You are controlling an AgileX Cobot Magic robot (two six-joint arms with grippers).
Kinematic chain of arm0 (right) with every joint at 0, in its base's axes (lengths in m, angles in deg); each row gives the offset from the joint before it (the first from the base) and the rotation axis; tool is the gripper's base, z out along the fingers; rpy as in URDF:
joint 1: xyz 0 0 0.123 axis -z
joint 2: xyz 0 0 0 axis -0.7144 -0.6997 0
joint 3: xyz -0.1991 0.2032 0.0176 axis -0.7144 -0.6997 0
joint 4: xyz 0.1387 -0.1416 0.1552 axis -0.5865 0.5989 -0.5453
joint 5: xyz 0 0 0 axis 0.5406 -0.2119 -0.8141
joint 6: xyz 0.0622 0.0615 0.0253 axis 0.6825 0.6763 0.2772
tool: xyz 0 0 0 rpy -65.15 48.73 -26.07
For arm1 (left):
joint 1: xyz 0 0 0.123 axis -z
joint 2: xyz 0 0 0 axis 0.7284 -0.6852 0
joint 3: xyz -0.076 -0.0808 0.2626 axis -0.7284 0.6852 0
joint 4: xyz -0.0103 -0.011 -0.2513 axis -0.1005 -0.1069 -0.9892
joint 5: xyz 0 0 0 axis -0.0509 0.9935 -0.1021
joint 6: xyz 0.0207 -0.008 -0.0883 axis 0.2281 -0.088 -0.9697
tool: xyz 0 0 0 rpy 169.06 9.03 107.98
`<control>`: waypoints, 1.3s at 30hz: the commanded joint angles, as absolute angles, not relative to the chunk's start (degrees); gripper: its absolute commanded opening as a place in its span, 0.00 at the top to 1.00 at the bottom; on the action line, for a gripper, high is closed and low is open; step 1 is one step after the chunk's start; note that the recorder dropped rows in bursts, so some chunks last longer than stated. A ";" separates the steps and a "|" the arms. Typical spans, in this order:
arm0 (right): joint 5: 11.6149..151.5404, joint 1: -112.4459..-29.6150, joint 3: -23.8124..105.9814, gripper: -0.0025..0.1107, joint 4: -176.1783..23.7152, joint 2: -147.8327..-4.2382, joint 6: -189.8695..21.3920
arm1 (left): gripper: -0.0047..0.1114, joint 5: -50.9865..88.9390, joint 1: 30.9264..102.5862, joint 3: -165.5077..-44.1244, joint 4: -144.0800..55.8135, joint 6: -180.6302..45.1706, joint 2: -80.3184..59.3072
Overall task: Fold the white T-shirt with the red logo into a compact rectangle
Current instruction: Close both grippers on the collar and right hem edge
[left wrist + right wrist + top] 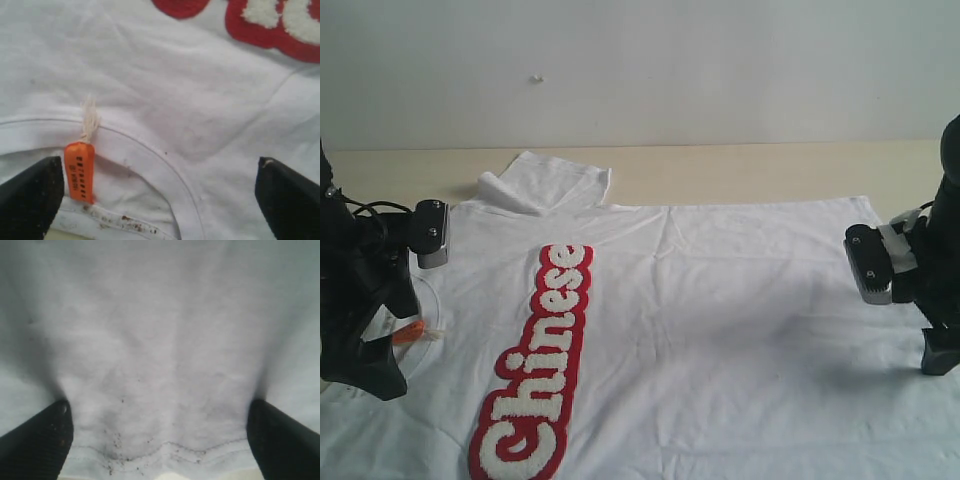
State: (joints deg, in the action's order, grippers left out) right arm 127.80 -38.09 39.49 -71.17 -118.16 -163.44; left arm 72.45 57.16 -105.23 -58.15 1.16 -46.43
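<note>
The orange neck tag [79, 172] is off the middle of my left gripper's opening. My left gripper should line up its middle over the tag and pinch the collar [102, 142] there.
The white T-shirt [720, 300] lies spread flat, collar to the left and hem to the right. The red logo [542, 360] runs along its left half, and an edge of this logo [270, 30] shows in the left wrist view. My left gripper [370, 365] [159, 170] hangs open over the ribbed collar [165, 172], beside the orange neck tag [80, 171] [408, 333]. My right gripper [938, 352] [159, 407] is closing at the stitched hem [165, 450]. Its fingertips [55, 427] rest down on the cloth, which ripples slightly between them.
One sleeve [545, 185] is folded over at the far edge of the shirt. The pale wooden table [770, 170] shows behind the shirt, with a plain wall beyond. Small dark specks mark the collar and the hem.
</note>
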 commanded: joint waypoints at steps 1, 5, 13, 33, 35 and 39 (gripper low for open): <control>127.24 -37.89 39.23 0.40 -71.32 -120.23 -162.89 | 0.05 72.25 57.03 -105.57 -58.79 1.30 -46.68; 126.65 -37.89 39.23 0.60 -71.32 -120.32 -162.89 | 0.05 71.98 57.03 -105.57 -58.79 1.30 -46.68; 126.75 -37.89 39.23 0.79 -71.20 -120.32 -161.22 | 0.05 66.84 57.03 -105.57 -58.79 6.95 -49.18; 126.65 -37.89 39.23 0.79 -71.32 -120.32 -159.69 | 0.43 73.95 57.03 -115.11 -51.43 9.80 -56.78; 126.65 -37.89 39.23 0.79 -71.32 -120.32 -158.38 | 0.49 72.73 57.03 -115.11 -51.43 9.80 -57.52; 126.65 -37.89 39.23 0.79 -71.32 -120.32 -157.65 | 0.38 70.49 57.03 -115.00 -51.43 4.59 -58.37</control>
